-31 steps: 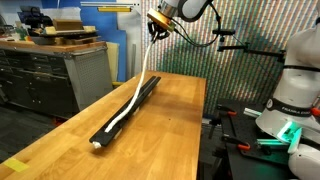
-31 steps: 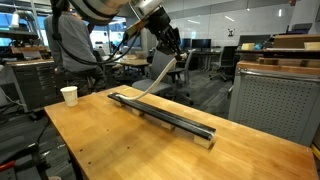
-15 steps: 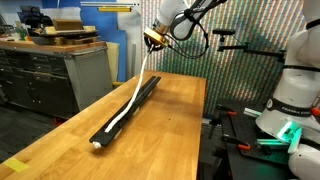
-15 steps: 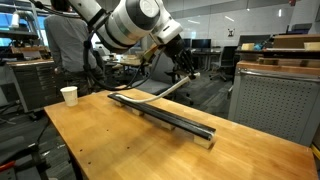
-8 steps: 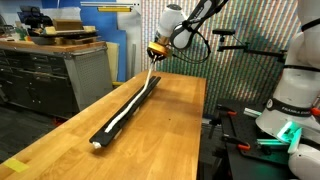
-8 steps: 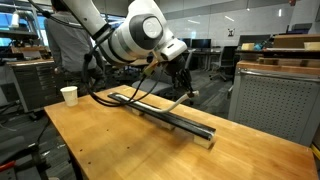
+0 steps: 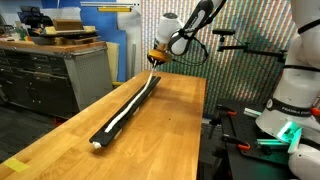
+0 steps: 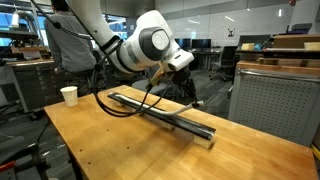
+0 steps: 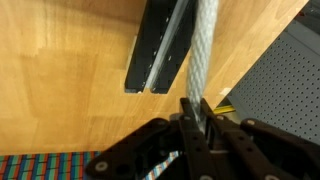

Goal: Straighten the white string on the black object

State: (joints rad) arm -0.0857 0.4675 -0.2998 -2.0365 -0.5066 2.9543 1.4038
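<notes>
My gripper needs to move the white string's held end (image 8: 189, 107) back over the bar's end (image 8: 207, 131) and lower it before opening, because the string's held end slants off beside the black bar.
The long black bar (image 7: 130, 102) lies lengthwise on the wooden table (image 7: 165, 130); it also shows in an exterior view (image 8: 165, 113) and, as its end, in the wrist view (image 9: 160, 45). The white string (image 7: 125, 110) runs along the bar; its far end rises to my gripper (image 7: 154, 60). In the wrist view the string (image 9: 203, 50) passes between the shut fingers of the gripper (image 9: 198, 115). The gripper (image 8: 190, 97) hangs low by the bar's far end, near the table edge.
A paper cup (image 8: 68, 95) stands on the table corner. A grey cabinet (image 7: 55, 75) stands beside the table. My white robot base (image 7: 290, 100) sits off the table's other side. A grey perforated cabinet (image 8: 275, 105) stands beyond the table.
My gripper has come down from high above the table to just over the bar's far end, drawing the string's lifted end lower and along the bar.
</notes>
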